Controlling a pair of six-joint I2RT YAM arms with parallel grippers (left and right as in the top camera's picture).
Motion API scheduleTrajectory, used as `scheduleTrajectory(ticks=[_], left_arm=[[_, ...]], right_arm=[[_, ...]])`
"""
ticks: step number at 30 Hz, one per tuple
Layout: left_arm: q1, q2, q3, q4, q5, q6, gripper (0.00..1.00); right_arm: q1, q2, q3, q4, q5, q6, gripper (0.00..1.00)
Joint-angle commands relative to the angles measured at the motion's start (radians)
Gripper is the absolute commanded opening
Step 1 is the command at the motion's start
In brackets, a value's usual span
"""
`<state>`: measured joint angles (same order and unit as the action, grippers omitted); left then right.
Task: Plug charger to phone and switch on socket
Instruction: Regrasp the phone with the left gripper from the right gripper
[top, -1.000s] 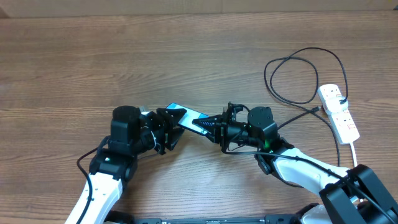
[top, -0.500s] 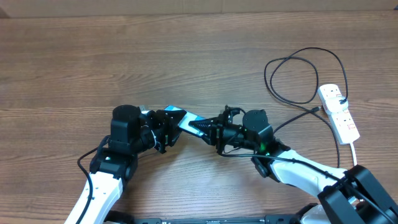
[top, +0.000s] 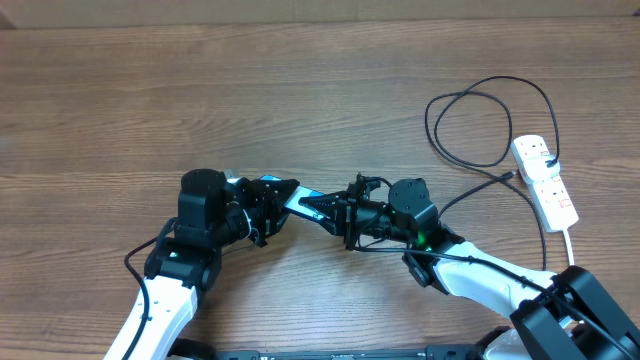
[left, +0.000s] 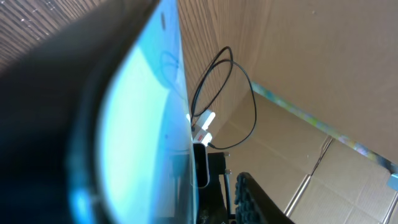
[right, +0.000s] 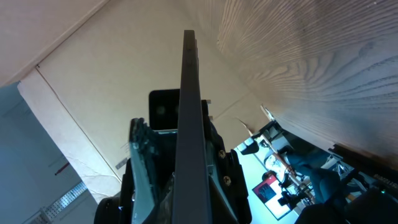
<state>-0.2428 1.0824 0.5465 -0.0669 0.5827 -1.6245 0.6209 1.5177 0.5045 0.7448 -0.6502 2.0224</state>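
Observation:
With both grippers on the phone (top: 303, 203) and the charger's plug (top: 509, 175) by the socket, my right gripper should leave the phone to my left gripper and fetch the plug.
The phone (top: 297, 197) is held off the table between both grippers, tipped on its long edge, so only a sliver of light blue screen shows. My left gripper (top: 272, 200) is shut on its left end. My right gripper (top: 320, 208) is shut on its right end. In the right wrist view the phone (right: 188, 106) stands edge-on between the fingers (right: 186, 183). In the left wrist view its screen (left: 124, 137) fills the left. The charger (top: 470, 128) loops at the right, its plug pushed into the socket (top: 546, 180).
The socket's white cord (top: 571, 240) runs toward the front right edge. The charger loop (left: 224, 81) and the socket (left: 202, 121) show far off in the left wrist view. Bare wood lies across the back and left of the table.
The phone has rolled further onto its edge, showing less screen. My right gripper has shifted slightly left along it. The charger and socket have not moved.

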Motion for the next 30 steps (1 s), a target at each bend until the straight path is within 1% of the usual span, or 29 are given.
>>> scheduleTrajectory(ticks=[1, 4, 13, 16, 17, 18, 25, 26, 27, 28, 30], left_arm=[[-0.007, 0.004, -0.003, 0.004, -0.017, 0.005, 0.24], [-0.007, 0.004, -0.003, 0.003, -0.017, 0.01, 0.22], [-0.007, 0.004, -0.003, -0.031, -0.058, 0.032, 0.23], [-0.007, 0.004, -0.003, -0.03, -0.059, 0.031, 0.16], [-0.007, 0.004, -0.003, -0.03, -0.058, 0.031, 0.07], [-0.007, 0.004, -0.003, -0.03, -0.058, 0.031, 0.04], [-0.006, 0.004, -0.003, -0.011, -0.058, 0.031, 0.04], [-0.006, 0.004, -0.003, -0.004, -0.058, 0.031, 0.04], [-0.006, 0.004, -0.003, -0.001, -0.058, 0.031, 0.04], [-0.006, 0.004, -0.003, 0.0, -0.06, 0.031, 0.04], [-0.006, 0.004, -0.003, -0.002, -0.078, 0.037, 0.04]], right_arm=[[0.006, -0.014, 0.007, 0.02, -0.032, 0.031, 0.04], [0.006, -0.014, 0.008, 0.02, -0.036, 0.031, 0.04], [0.006, -0.014, 0.007, 0.02, -0.051, 0.031, 0.04], [0.006, -0.014, 0.007, 0.019, -0.051, 0.031, 0.04], [0.006, -0.014, 0.007, 0.019, -0.051, 0.031, 0.04], [0.006, -0.014, 0.007, 0.019, -0.051, 0.031, 0.04], [0.006, -0.014, 0.007, 0.0, -0.05, 0.03, 0.04], [0.006, -0.014, 0.007, 0.0, -0.05, 0.03, 0.05], [0.006, -0.014, 0.007, 0.0, -0.05, 0.03, 0.09], [0.006, -0.014, 0.007, 0.0, -0.05, 0.03, 0.17], [0.006, -0.014, 0.007, 0.001, -0.05, 0.021, 0.27]])
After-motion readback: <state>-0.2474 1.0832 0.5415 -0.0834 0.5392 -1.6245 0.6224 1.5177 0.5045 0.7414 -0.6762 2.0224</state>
